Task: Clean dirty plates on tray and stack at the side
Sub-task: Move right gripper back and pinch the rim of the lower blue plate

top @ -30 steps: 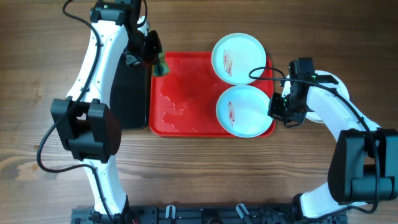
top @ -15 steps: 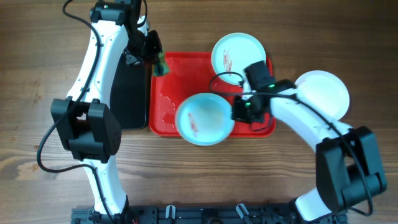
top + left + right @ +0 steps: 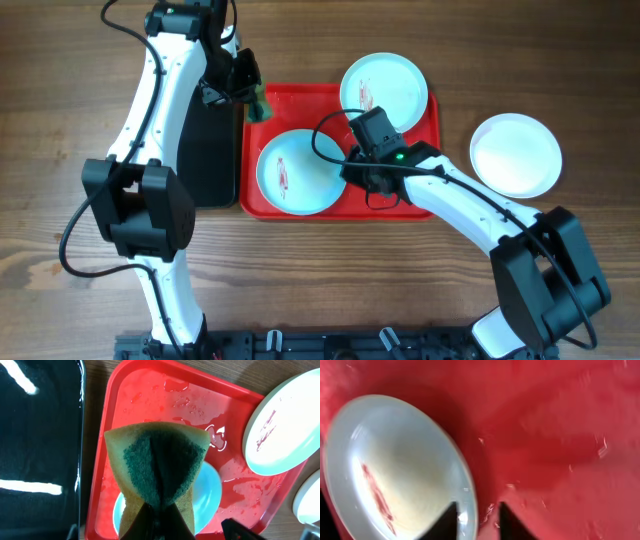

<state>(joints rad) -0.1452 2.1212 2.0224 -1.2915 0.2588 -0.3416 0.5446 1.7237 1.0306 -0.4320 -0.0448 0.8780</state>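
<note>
My right gripper needs to close its parted fingers, because the smeared plate's rim (image 3: 473, 510) sits loose between them. It should clamp that rim (image 3: 475, 527) before my left gripper wipes the smear.
My left gripper (image 3: 252, 100) is shut on a yellow and green sponge (image 3: 157, 465) and holds it above the back left corner of the red tray (image 3: 300, 110). My right gripper (image 3: 347, 172) is opening at the right rim of a pale blue plate (image 3: 293, 172) with a reddish smear, in the tray's front left part. In the right wrist view its fingers (image 3: 449, 521) straddle that plate's rim (image 3: 395, 470). A second smeared plate (image 3: 385, 93) lies at the tray's back right corner. A clean white plate (image 3: 515, 153) lies on the table to the right of the tray.
A black tray (image 3: 205, 150) lies against the red tray's left side under the left arm. Water drops lie on the red tray's floor (image 3: 200, 405). The wooden table (image 3: 80, 120) surrounds both trays.
My right gripper has carried the smeared pale blue plate from the tray's right side to its front left part. The white plate, partly hidden a second ago, now shows in full on the table. The left arm has not moved.
</note>
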